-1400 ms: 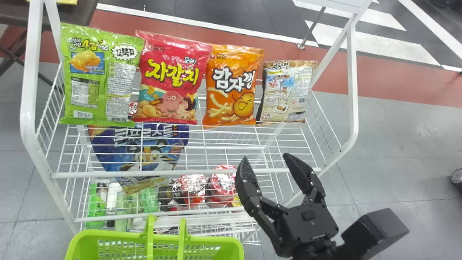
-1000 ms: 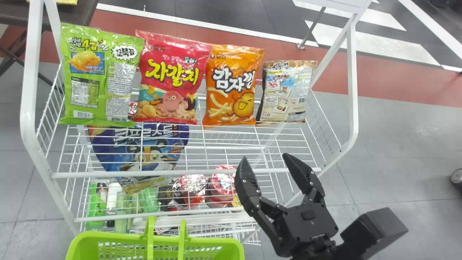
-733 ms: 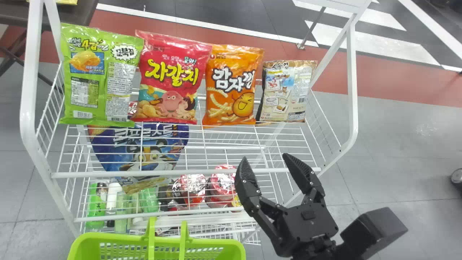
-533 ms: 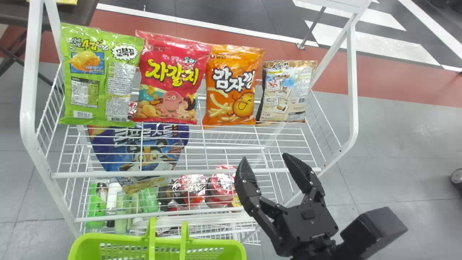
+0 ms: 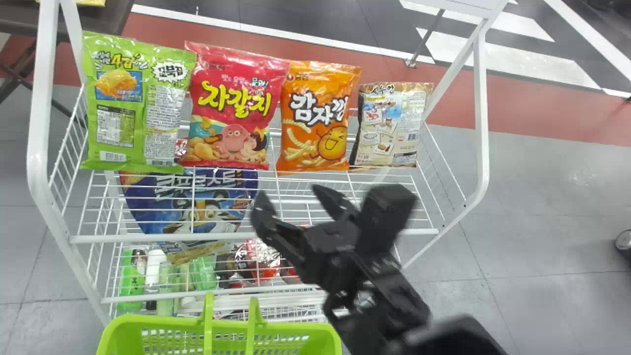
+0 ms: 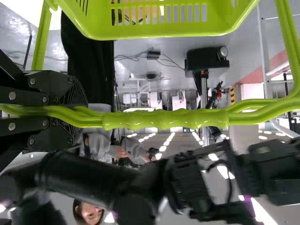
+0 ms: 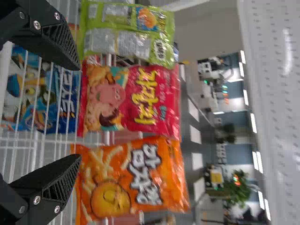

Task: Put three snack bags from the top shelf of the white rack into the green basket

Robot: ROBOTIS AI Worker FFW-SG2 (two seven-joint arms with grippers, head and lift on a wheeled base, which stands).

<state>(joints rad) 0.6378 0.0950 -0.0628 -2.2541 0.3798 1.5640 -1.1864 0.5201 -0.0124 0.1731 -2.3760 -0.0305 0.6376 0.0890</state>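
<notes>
The red bag (image 5: 233, 109) is standing upright and its straight top edge (image 5: 236, 52) is spread wide, so the bag will squeeze in at the middle of its body but stay upright when I carry it.
Four bags stand in a row on the top shelf of the white rack (image 5: 256, 237): green (image 5: 135, 106), red (image 5: 234, 108), orange (image 5: 318, 116) and beige-brown (image 5: 392, 123). My right gripper (image 5: 291, 199) is open over the shelf's front part, short of the red and orange bags. In the right wrist view, the right gripper (image 7: 77, 112) has its fingers spread, with the red bag (image 7: 131, 98) between and beyond them. The green basket (image 5: 148, 323) is at the rack's front. In the left wrist view, my left gripper (image 6: 77, 110) is shut on the basket's handle (image 6: 164, 118).
A blue bag (image 5: 197, 202) leans below the top shelf. Cups (image 5: 261, 256) and bottles (image 5: 130, 281) occupy the lower level. The rack's white side post (image 5: 482, 118) rises to the right of the bags. A dark table (image 5: 111, 19) stands behind at the left.
My right gripper has moved left and somewhat forward over the shelf, still open, and its arm has turned. The basket has shifted slightly right. The bags have kept their places.
</notes>
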